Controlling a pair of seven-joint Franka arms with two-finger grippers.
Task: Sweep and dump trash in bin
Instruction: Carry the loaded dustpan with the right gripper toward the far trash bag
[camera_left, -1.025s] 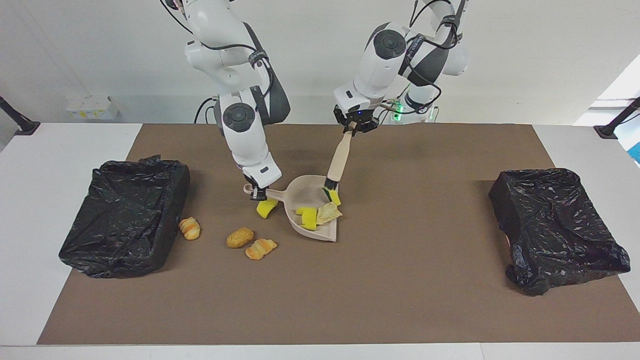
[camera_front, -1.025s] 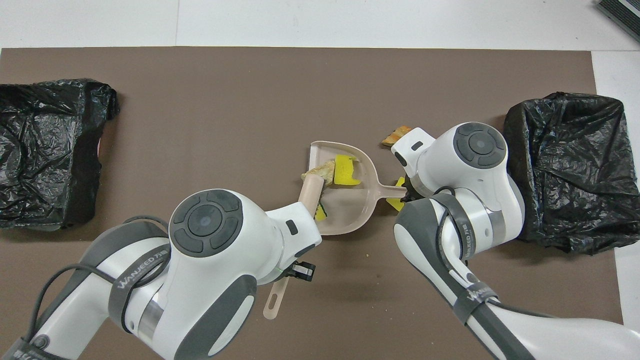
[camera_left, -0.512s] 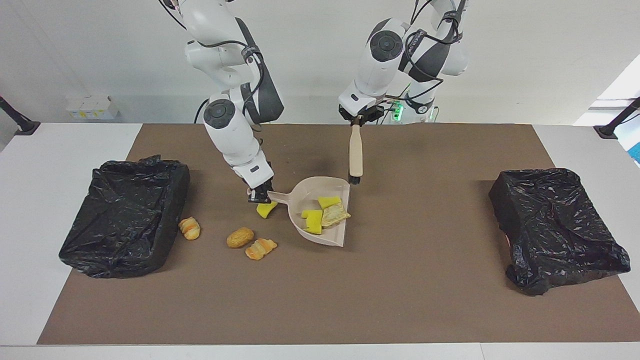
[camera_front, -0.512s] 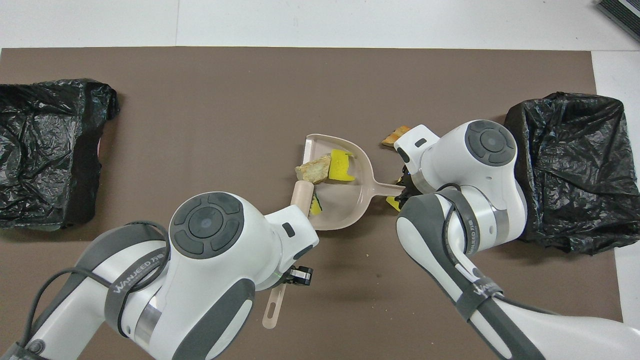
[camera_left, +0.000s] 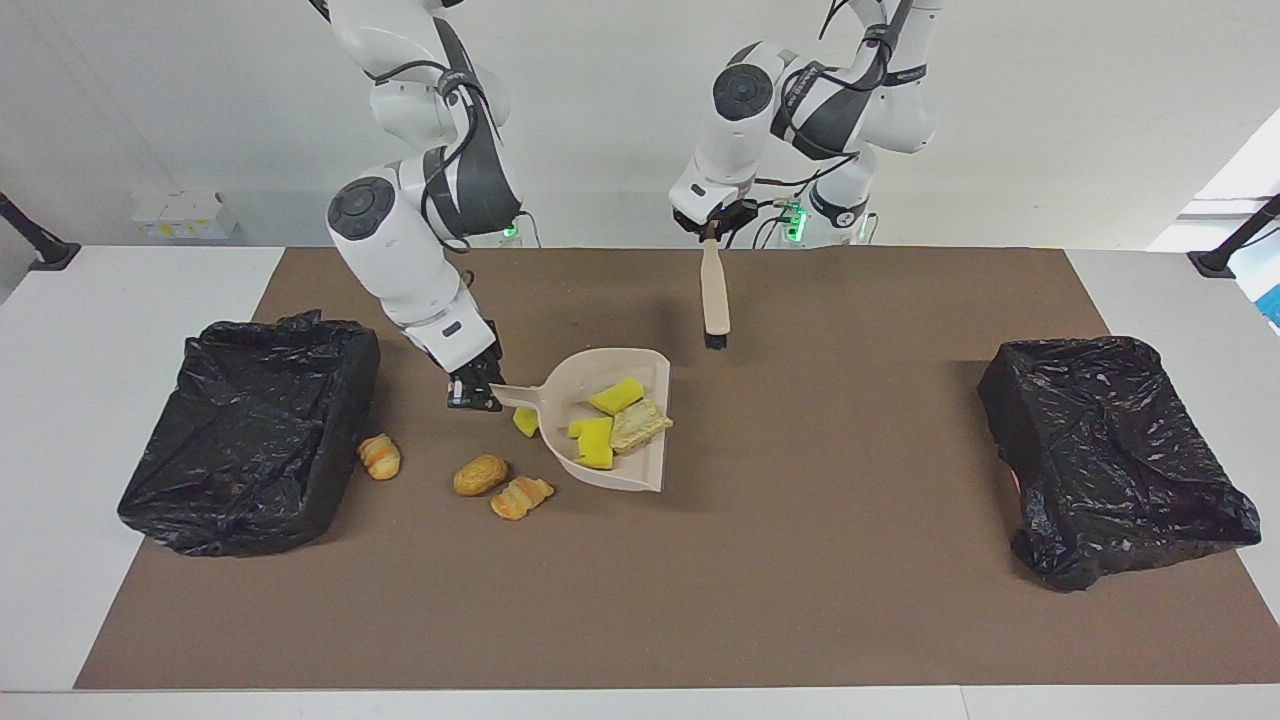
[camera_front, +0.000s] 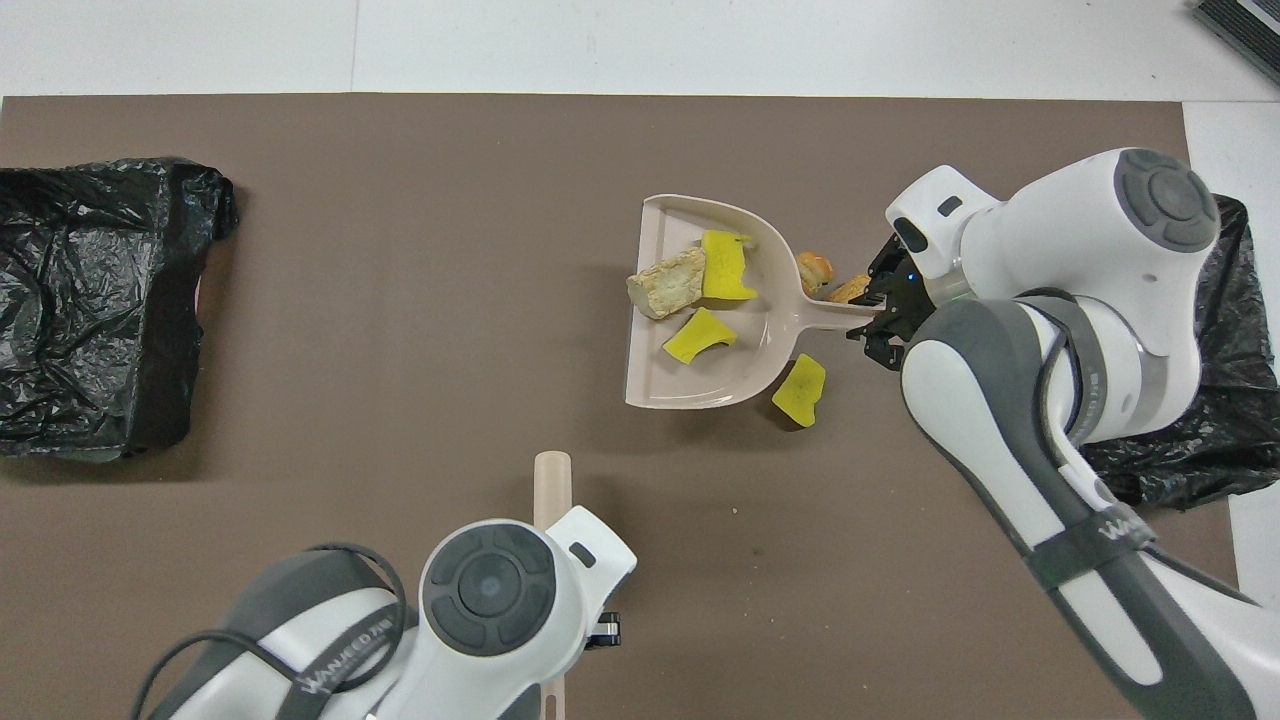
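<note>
The brush (camera_left: 715, 294) hangs above open mat (camera_left: 681, 314), away from the sponge chunk and pastries, so my left gripper should continue to lower it until it rests there, then let go.
My right gripper (camera_left: 474, 392) (camera_front: 878, 322) is shut on the handle of the beige dustpan (camera_left: 578, 382) (camera_front: 722, 375) and holds it a little above the mat. In the pan lie two yellow sponge chunks (camera_left: 616, 395) (camera_front: 724, 266) and a bread piece (camera_left: 640, 425) (camera_front: 666, 284). One sponge chunk (camera_left: 525, 421) (camera_front: 800, 391) lies on the mat under the pan's handle. Three pastries (camera_left: 480, 475) lie on the mat between the pan and the bin. My left gripper (camera_left: 711, 228) is shut on the brush (camera_left: 713, 290) (camera_front: 552, 482), which hangs bristles down over the mat.
A black-bagged bin (camera_left: 250, 430) (camera_front: 1180, 455) stands at the right arm's end, close to the pastries. A second black-bagged bin (camera_left: 1110, 450) (camera_front: 95, 300) stands at the left arm's end. A brown mat (camera_left: 800, 560) covers the table.
The brush has left the pan and moved toward me. My right gripper has lifted the dustpan and carried it toward the right arm's end, uncovering the sponge chunk on the mat.
</note>
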